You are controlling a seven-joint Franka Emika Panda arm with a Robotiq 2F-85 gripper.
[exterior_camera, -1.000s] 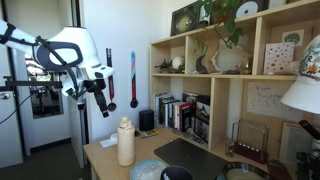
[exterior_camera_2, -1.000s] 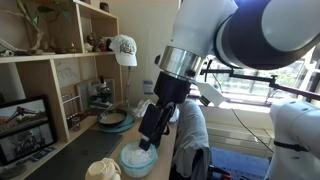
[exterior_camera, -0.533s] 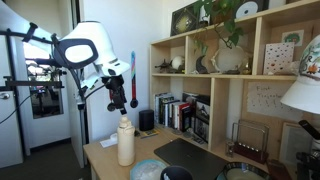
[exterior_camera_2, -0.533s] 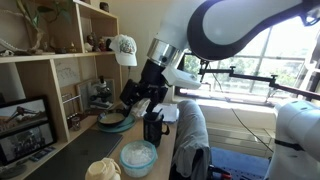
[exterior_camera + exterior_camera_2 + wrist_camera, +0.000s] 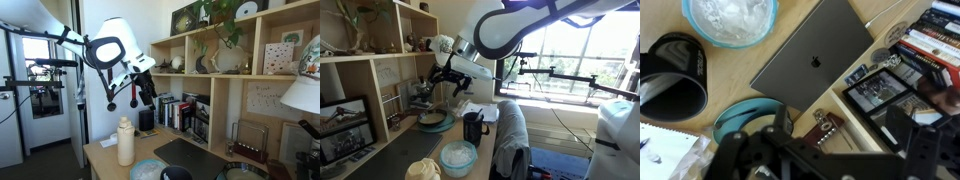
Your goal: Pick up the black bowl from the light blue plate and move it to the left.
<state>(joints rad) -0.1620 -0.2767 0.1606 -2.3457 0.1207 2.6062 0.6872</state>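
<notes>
My gripper is hanging high on the laptop's side [image 5: 192,158], a long way from the light blue plate. Next, I swing across and go down to the black bowl's rim.
The black bowl [image 5: 431,117] sits on the light blue plate [image 5: 440,125] at the foot of the wooden shelf. In the wrist view the plate [image 5: 732,113] shows as a blue ring around the dark bowl [image 5: 753,124], partly hidden by my gripper's body. Both also show at the bottom edge of an exterior view, the bowl [image 5: 241,171] cut off there. My gripper [image 5: 442,82] hangs high in the air above the desk, open and empty. Its fingers [image 5: 830,150] are spread wide, well above the bowl. It also shows in an exterior view [image 5: 146,98].
A closed grey laptop [image 5: 818,55] lies mid-desk. A mottled blue-grey dish [image 5: 730,20] and an upright black cylinder [image 5: 670,78] stand beside the plate. A white bottle [image 5: 125,142] stands at the desk's end. The shelf [image 5: 215,90] holds books and frames.
The arm has swung up and away from above the mottled dish toward the shelf side, and the gripper now sits higher. The bowl and plate have not moved.
</notes>
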